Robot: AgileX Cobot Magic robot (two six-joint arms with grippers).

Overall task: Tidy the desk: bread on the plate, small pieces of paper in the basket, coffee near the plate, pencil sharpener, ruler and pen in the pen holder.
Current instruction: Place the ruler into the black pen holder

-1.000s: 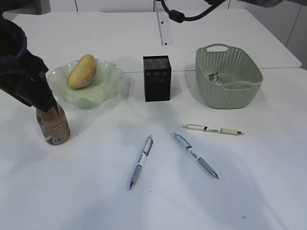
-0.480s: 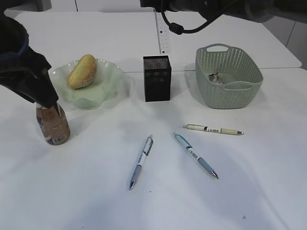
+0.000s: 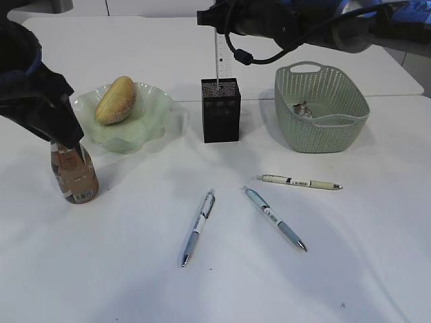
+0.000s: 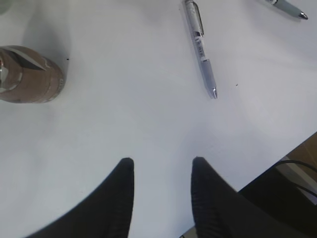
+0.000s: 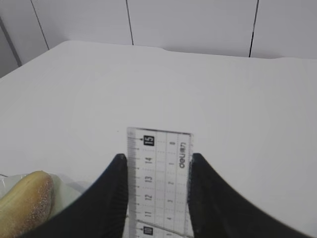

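Note:
The clear ruler is upright with its lower end [image 3: 217, 84] at the black pen holder's opening [image 3: 221, 89], so my right gripper should keep lowering and let it go inside.
My right gripper [image 5: 157, 157] is shut on the clear ruler [image 3: 219, 60], held upright with its lower end at the mouth of the black pen holder [image 3: 220, 114]. My left gripper [image 4: 162, 161] hangs open and empty over the desk [image 3: 135, 269], with the coffee bottle [image 3: 74, 178] just beside it; the arm hides the cap. The bread [image 3: 116, 99] lies on the green plate [image 3: 145, 128], beside the coffee. Three pens [image 3: 197, 227] [image 3: 274, 217] [image 3: 298, 182] lie on the desk. A piece of paper [image 3: 302, 108] sits in the basket [image 3: 322, 124]. The pencil sharpener is out of view.
The left arm's dark bulk [image 3: 30, 94] looms over the desk's left edge. The right arm and its cable [image 3: 283, 20] reach across the back, above the basket. A gap between two tabletops [image 3: 390, 95] runs behind the basket.
The right arm has swung in from the back, carrying the ruler left and down until it stands over the pen holder. The left arm has barely moved.

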